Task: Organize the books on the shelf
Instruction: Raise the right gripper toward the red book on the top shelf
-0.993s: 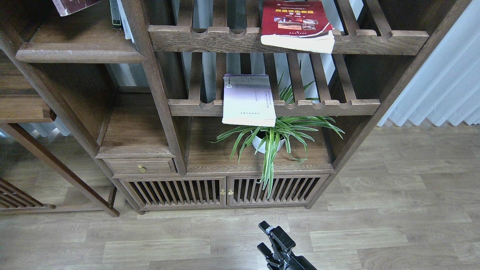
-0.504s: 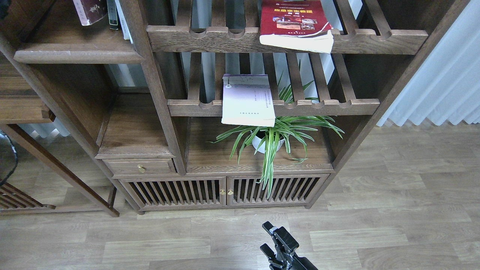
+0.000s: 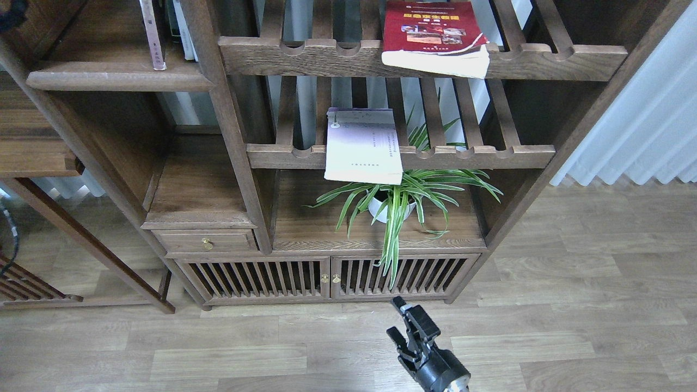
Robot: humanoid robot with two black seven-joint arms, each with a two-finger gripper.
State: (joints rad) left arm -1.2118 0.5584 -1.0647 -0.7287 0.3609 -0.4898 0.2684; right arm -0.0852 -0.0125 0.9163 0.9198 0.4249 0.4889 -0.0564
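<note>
My gripper will lift the red book (image 3: 429,29) by its corner, and the red book will stay closed and nearly flat, because thick white pages (image 3: 445,62) show under its cover.
The dark maroon book (image 3: 153,36) stands upright, edge-on, on the shelf (image 3: 117,79), the solid board at the top left, beside other upright books (image 3: 182,27). Its top is cut off by the frame edge. The red book (image 3: 433,34) lies flat on the upper slatted rack (image 3: 305,54) and overhangs its front rail. The white book with the lavender top (image 3: 363,147) lies flat on the lower slatted rack (image 3: 479,157) and also overhangs. My right gripper (image 3: 399,322) is open and empty, low over the floor in front of the cabinet doors. My left gripper is out of view.
A potted spider plant (image 3: 400,198) stands on the board under the white book, its leaves hanging over the slatted cabinet doors (image 3: 326,277). A small drawer (image 3: 206,241) sits at the lower left. A white curtain (image 3: 642,125) hangs at the right. A dark part (image 3: 12,10) shows in the top left corner.
The maroon book has gone from tilted at the top edge to standing upright on the shelf next to the other books. My right gripper has risen a little toward the cabinet.
</note>
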